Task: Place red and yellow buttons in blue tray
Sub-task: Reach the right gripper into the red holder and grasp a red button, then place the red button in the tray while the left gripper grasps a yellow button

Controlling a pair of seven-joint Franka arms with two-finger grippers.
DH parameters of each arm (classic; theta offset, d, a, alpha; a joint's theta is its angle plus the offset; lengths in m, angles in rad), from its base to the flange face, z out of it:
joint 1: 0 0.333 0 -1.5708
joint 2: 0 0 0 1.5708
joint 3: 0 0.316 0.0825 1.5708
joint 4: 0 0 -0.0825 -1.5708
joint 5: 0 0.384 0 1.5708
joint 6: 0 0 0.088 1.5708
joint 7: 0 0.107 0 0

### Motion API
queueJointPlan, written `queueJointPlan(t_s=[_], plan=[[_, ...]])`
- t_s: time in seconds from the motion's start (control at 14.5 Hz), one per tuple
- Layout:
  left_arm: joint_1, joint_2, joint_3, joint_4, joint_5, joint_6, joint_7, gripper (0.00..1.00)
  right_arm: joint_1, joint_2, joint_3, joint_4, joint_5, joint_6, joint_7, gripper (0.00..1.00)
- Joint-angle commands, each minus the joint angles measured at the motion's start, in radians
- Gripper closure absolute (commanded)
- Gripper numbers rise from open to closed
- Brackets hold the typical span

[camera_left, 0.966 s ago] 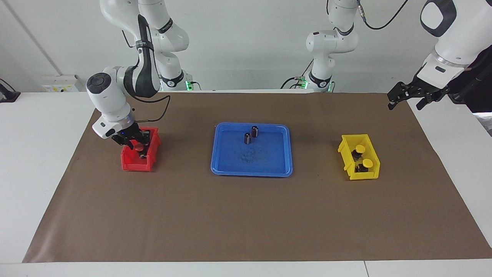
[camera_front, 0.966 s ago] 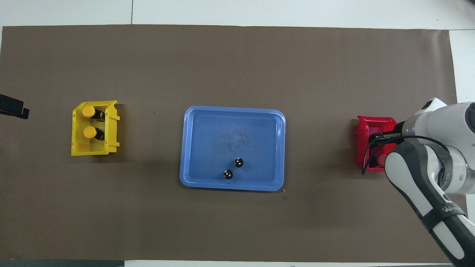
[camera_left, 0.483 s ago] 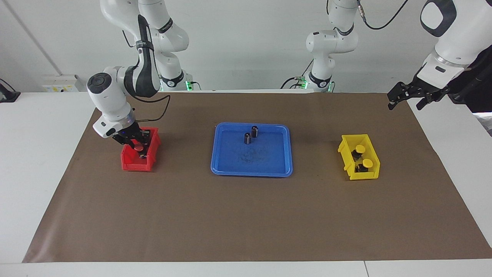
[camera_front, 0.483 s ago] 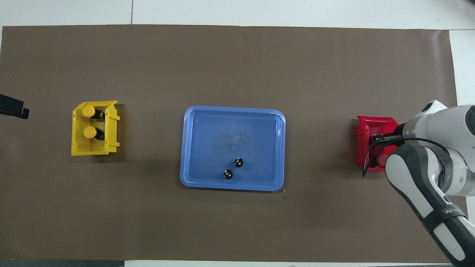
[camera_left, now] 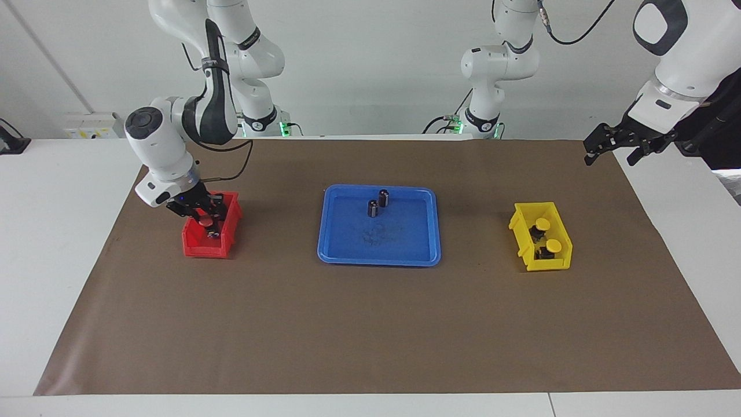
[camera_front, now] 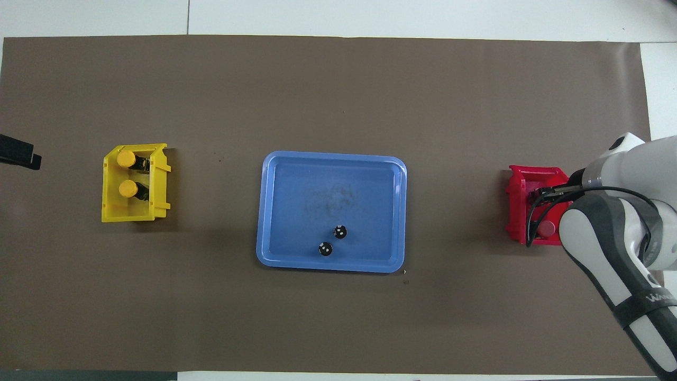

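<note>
The yellow button (camera_front: 134,190) will come out of the bin in one piece when I lift it, because the yellow cap holds the dark body (camera_front: 143,191) standing beneath it.
The blue tray (camera_left: 399,237) lies mid-table and also shows in the overhead view (camera_front: 296,201). Two yellow buttons (camera_left: 542,223) (camera_left: 554,245) sit in the yellow bin (camera_left: 558,263), also in the overhead view (camera_front: 126,159) (camera_front: 127,188). My right gripper (camera_left: 204,223) is down in the red bin (camera_left: 200,248), shut on a red button (camera_left: 205,220). Another red button (camera_front: 546,228) lies in that bin (camera_front: 515,201). My left gripper (camera_left: 609,157) waits open in the air over the mat's edge at the left arm's end.
Two dark capless cylinders (camera_left: 383,197) (camera_left: 373,208) stand in the tray on the side nearer the robots, also in the overhead view (camera_front: 340,232) (camera_front: 325,248). A brown mat (camera_left: 370,324) covers the table. The right arm (camera_front: 608,254) hides part of the red bin from above.
My right gripper has risen a little in the red bin and shifted toward the table's end, with the red button in it. The left arm has not moved.
</note>
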Motion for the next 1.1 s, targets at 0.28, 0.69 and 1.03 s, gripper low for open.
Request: queueJointPlan(t_s=[0.28, 0.69, 1.03], plan=[[0.004, -0.073, -0.001, -0.151, 0.007, 0.156, -0.004, 0.0, 0.287, 0.193, 0.004, 0.534, 0.005, -0.345, 0.292, 0.74], [0.011, -0.09, -0.001, -0.398, -0.004, 0.393, -0.012, 0.14, 0.58, 0.322, 0.005, 0.529, 0.059, -0.104, 0.716, 0.72], [-0.022, -0.041, -0.002, -0.478, -0.004, 0.53, -0.063, 0.22, 0.65, 0.423, 0.005, 0.494, 0.051, 0.005, 0.782, 0.72]])
